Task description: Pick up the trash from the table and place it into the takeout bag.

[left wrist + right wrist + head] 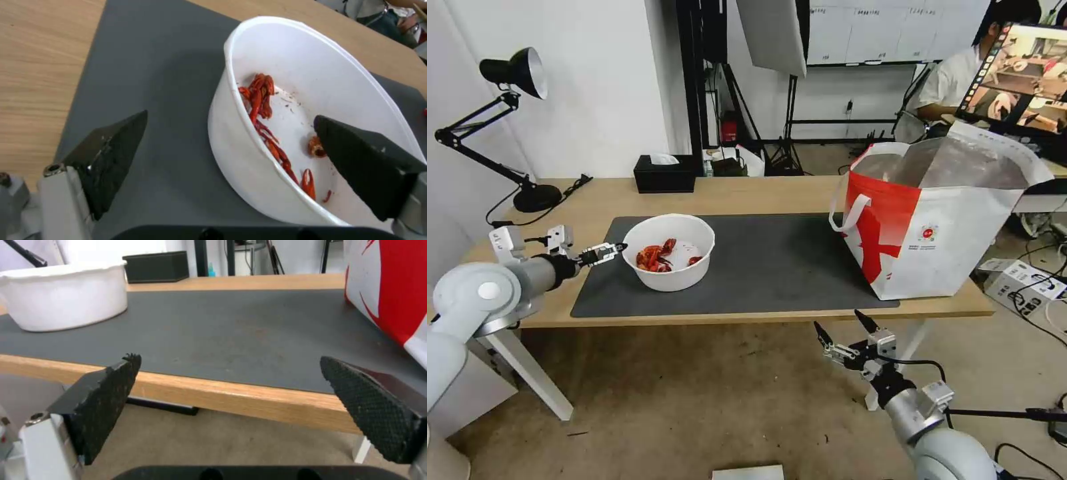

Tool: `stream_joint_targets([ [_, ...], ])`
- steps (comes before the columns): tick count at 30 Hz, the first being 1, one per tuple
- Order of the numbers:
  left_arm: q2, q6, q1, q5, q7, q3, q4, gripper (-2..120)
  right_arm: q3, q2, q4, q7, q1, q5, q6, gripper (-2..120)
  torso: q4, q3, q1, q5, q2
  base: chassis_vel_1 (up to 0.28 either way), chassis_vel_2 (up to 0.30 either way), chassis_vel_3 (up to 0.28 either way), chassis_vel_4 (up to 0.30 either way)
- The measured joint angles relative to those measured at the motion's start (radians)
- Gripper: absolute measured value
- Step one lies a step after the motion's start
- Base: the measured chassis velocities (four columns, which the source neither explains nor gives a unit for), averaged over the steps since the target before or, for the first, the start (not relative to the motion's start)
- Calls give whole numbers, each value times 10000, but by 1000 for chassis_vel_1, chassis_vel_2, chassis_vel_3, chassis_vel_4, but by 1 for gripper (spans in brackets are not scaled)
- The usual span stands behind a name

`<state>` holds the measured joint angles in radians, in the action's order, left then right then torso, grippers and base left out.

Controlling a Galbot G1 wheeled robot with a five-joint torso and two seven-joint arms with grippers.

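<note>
Red crayfish shells (656,257) are loose and spread out in the bowl (694,260), so they will slide against the bowl's lower side as I carry the bowl tilted.
A white round bowl (668,252) of trash, holding red crayfish shells (655,257), sits on the dark grey mat (787,267) at the left of the table (747,195). My left gripper (610,252) is open at the bowl's left rim. In the left wrist view (230,116) the bowl's wall (240,150) runs between the fingers: one finger (111,156) stands outside over the mat, the other (369,156) over the shells (260,96). The red-and-white takeout bag (934,227) stands open at the table's right end. My right gripper (844,330) hangs open just in front of the table's front edge, facing the mat (229,358).
A black tissue box (664,173) stands at the back edge and a black desk lamp (514,73) at the far left. A white table leg (534,373) slants down at the front left. Boxes and cables (1027,283) lie on the floor to the right.
</note>
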<state>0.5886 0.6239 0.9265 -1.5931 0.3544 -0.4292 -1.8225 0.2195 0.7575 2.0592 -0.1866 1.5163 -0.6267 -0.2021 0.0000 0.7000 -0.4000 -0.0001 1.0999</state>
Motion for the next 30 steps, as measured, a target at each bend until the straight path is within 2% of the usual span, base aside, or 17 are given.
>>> stream_joint_targets([
  [9,-188,452,-439,-878,484,148,140,100,0,0,0,0,0,0,0,100,0,0,0,1,1,0,0,0,0],
  [18,-60,573,-876,-936,559,517,555,100,-1,0,0,0,-1,0,0,100,1,0,0,0,1,0,0,0,0],
  [30,517,576,-2183,-951,658,1829,1403,100,0,0,0,0,0,0,0,100,-1,0,1,0,1,0,0,0,0],
])
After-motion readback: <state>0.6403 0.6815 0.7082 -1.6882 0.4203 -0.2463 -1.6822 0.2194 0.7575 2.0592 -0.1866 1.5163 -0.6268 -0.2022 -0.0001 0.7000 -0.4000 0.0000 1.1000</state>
